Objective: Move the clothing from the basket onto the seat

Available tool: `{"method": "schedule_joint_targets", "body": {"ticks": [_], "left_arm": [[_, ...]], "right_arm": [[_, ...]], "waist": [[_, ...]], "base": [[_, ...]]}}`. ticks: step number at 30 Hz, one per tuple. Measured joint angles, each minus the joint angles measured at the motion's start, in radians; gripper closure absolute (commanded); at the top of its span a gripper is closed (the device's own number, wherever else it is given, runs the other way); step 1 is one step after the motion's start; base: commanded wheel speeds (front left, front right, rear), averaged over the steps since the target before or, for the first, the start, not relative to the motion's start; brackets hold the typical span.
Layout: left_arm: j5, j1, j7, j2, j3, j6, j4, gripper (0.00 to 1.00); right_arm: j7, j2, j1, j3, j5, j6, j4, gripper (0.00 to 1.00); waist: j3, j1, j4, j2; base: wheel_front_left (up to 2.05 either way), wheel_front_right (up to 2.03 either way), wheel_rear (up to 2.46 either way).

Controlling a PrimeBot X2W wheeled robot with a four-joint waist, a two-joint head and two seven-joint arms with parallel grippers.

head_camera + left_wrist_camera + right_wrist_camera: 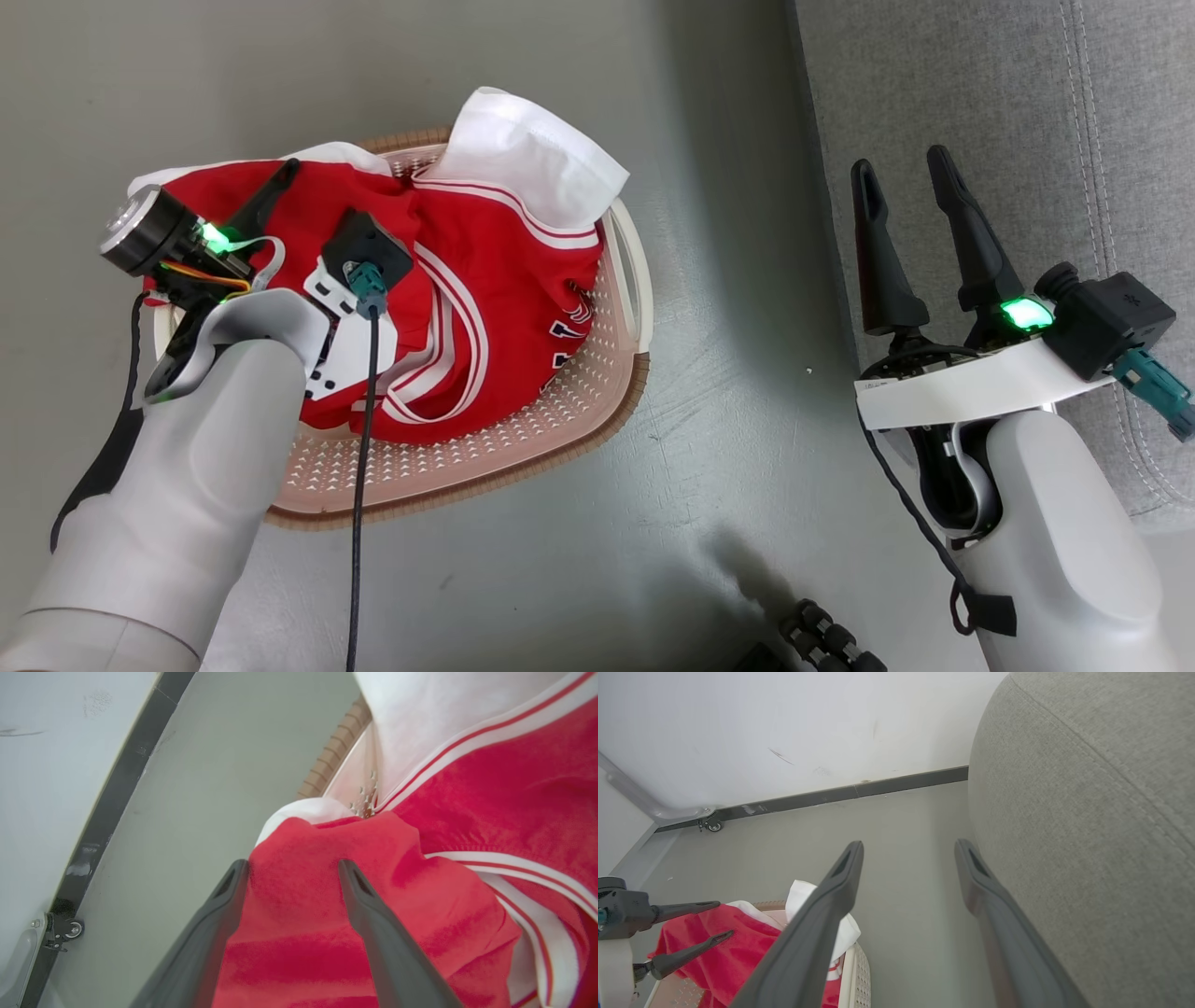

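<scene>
The plain red garment's folded edge (418, 837) lies on top of the jersey, so the garment will come away by itself when I pick it up.
The basket (560, 411) stands on the floor at the left, heaped with the red clothing. On the right of the heap is a jersey (485, 280) with white stripes and a white panel (532, 159). A plain red garment (308, 196) with white trim lies at the heap's far left. My left gripper (293, 865) is open, its two fingers straddling a raised fold of this plain red garment (299, 914) near the basket's rim. The right gripper (906, 177) hangs open with nothing in it, over the edge of the grey seat (1027, 93), apart from the basket.
Grey floor (728, 420) separates the basket from the seat. A white wall with a dark baseboard (840, 795) and a small caster (712, 825) lie beyond. A black cable (359, 485) hangs from my left wrist. A dark ribbed object (826, 644) sits at the bottom edge.
</scene>
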Motion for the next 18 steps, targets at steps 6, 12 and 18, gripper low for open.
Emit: {"method": "schedule_joint_targets", "body": {"ticks": [6,12,18], "left_arm": [[0.016,-0.022,0.017,0.0,-0.01,0.0,0.021,0.0],[0.024,-0.033,0.025,-0.005,-0.022,0.009,0.034,0.56],[0.024,-0.033,0.015,-0.011,-0.024,0.017,0.046,1.0]], "right_arm": [[0.0,0.0,0.0,0.004,0.004,0.0,-0.002,0.0],[0.0,0.0,-0.001,0.0,0.013,0.0,-0.007,0.0],[0.0,0.0,-0.002,-0.003,0.013,0.0,-0.008,0.0]], "waist": [[0.009,0.0,-0.009,0.0],[0.016,0.0,-0.015,0.0],[0.017,0.0,-0.01,0.0]], "base": [[0.0,0.0,0.0],[0.0,0.0,0.0],[0.0,0.0,0.0]]}}
